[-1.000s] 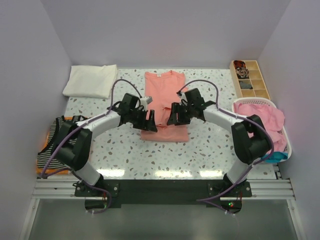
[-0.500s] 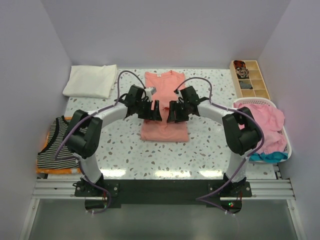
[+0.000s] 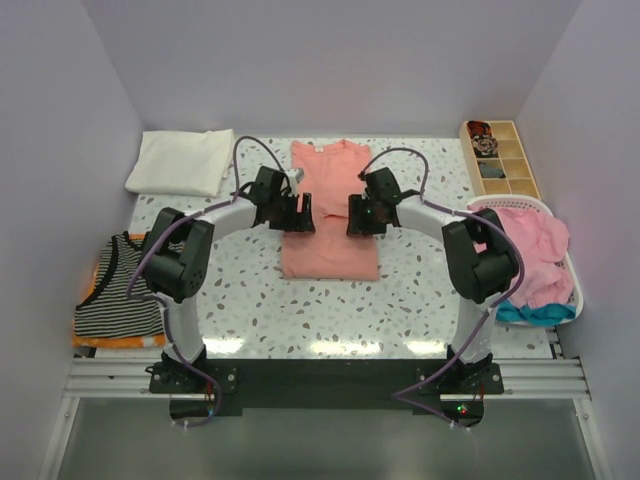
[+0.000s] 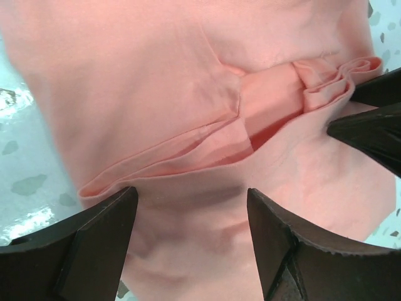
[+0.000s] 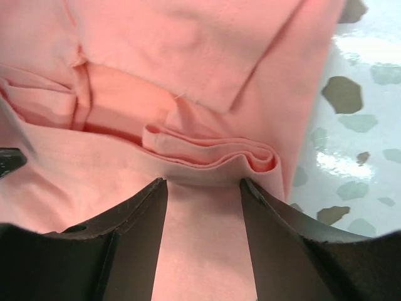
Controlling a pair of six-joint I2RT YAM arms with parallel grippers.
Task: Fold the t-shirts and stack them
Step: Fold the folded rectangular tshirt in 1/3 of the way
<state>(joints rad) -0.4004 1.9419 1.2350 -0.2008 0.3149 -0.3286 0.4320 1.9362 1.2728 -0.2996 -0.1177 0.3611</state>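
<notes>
The pink t-shirt's bottom hem (image 5: 210, 152) is already folded up to my grippers halfway up its body, so next I move back and grab the corners (image 3: 376, 277) of the near folded edge before I fold it again.
A salmon-pink t-shirt (image 3: 330, 225) lies flat in the middle of the table, neck at the far end and sleeves folded inward. My left gripper (image 3: 303, 214) sits low over its left edge and my right gripper (image 3: 356, 217) over its right edge, both about halfway up the shirt. In the left wrist view, the left gripper (image 4: 191, 191) is open, with pink cloth between its fingers and a wrinkled fold (image 4: 188, 157) just ahead. In the right wrist view, the right gripper (image 5: 203, 182) is open too, its tips against a bunched ridge of cloth (image 5: 213, 160).
A folded white shirt (image 3: 180, 162) lies at the far left. A black-and-white striped shirt (image 3: 112, 295) rests on an orange one at the near left. At the right, a white basket (image 3: 572, 275) holds pink and teal cloth. A wooden compartment box (image 3: 500, 155) stands behind the basket.
Both grippers have slid along the pink shirt away from the arm bases, from its lower part to its middle. The arms' elbows have swung inward.
</notes>
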